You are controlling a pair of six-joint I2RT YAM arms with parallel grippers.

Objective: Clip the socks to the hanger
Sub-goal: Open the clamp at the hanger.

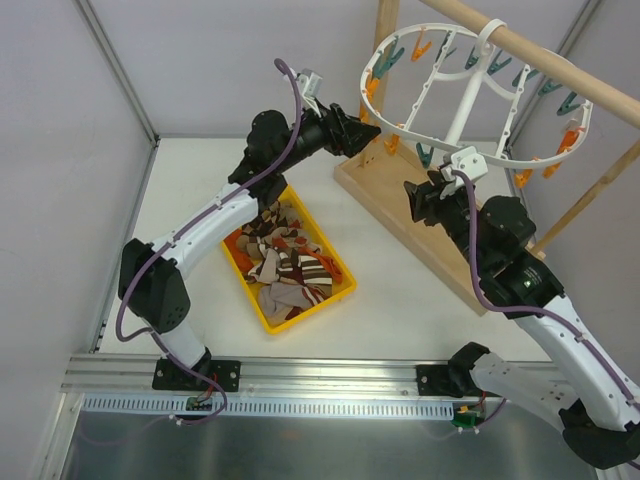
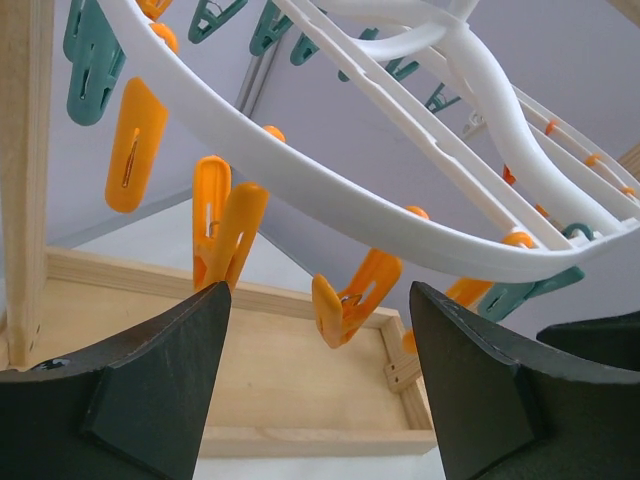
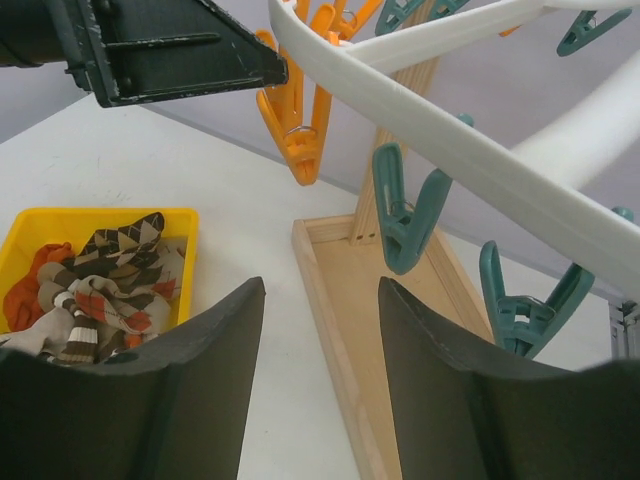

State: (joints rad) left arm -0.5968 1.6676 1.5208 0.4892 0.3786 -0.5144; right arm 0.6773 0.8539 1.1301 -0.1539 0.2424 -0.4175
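Observation:
Next, I raise my left gripper and take the orange clothespin (image 2: 338,318) squarely by both its legs (image 2: 368,284) before I clip a sock, because it hangs crooked and shallow between my left gripper's fingers.
The socks (image 1: 287,258) lie in a heap in the yellow tray (image 1: 236,264); they also show in the right wrist view (image 3: 105,280). The white oval hanger (image 1: 470,95) hangs from the wooden pole, with orange and teal clothespins below its rim. My left gripper (image 1: 368,137) is open and empty, raised close under the hanger's left rim (image 2: 330,185), an orange clothespin (image 2: 348,300) hanging between its fingers. My right gripper (image 1: 415,200) is open and empty, just below the hanger's near rim (image 3: 450,140), beside a teal clothespin (image 3: 405,215).
The wooden stand's base tray (image 1: 420,225) lies under the hanger, with an upright post (image 1: 385,30) and slanted pole (image 1: 560,70). White walls and metal frame posts enclose the table. The left gripper's finger (image 3: 180,50) shows at the top left of the right wrist view.

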